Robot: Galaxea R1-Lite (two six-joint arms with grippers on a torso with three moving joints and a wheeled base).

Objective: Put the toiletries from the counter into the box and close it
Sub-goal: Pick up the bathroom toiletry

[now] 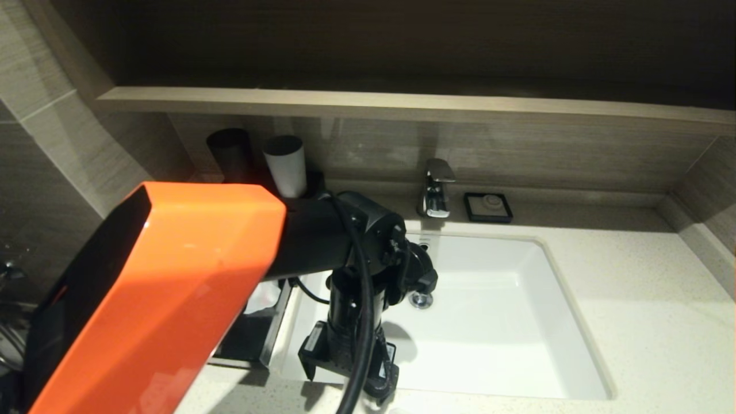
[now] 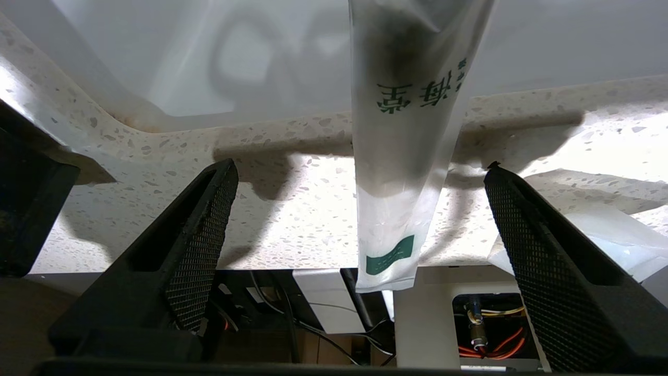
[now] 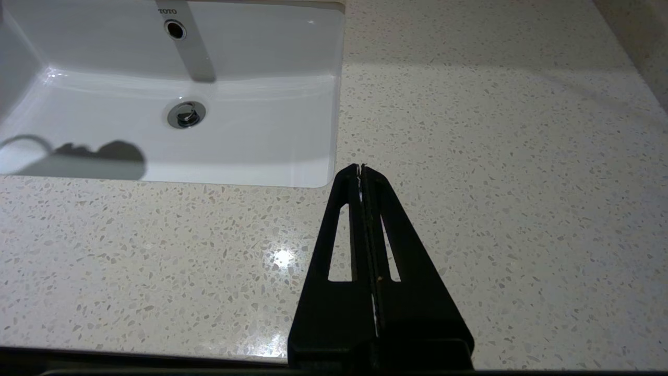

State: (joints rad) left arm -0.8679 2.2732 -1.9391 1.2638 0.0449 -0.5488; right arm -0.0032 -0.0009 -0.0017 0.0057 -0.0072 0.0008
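The green-marked end (image 2: 388, 263) sticks straight out past the counter's edge. I expect the translucent-white packet (image 2: 404, 147) to pinch narrow yet stay stretched out when I lift it.
My left gripper (image 1: 348, 371) hangs open over the front edge of the speckled counter (image 1: 632, 287), at the basin's (image 1: 494, 322) front left corner. In the left wrist view the fingers (image 2: 203, 235) stand wide apart on either side of a translucent-white packet (image 2: 402, 172). The packet lies flat on the counter (image 2: 292, 219) and its green-marked end overhangs the front edge. A second packet (image 2: 616, 235) lies beside the other finger. The black box (image 1: 270, 328) shows only partly behind my orange left arm. My right gripper (image 3: 361, 169) is shut and empty above the counter (image 3: 469, 130), off the basin's (image 3: 209, 141) front right corner.
A black cup (image 1: 229, 152) and a white cup (image 1: 286, 164) stand at the back left under the wooden ledge (image 1: 402, 106). The faucet (image 1: 435, 190) and a small black soap dish (image 1: 488, 207) sit behind the basin. Walls close in the counter at left and right.
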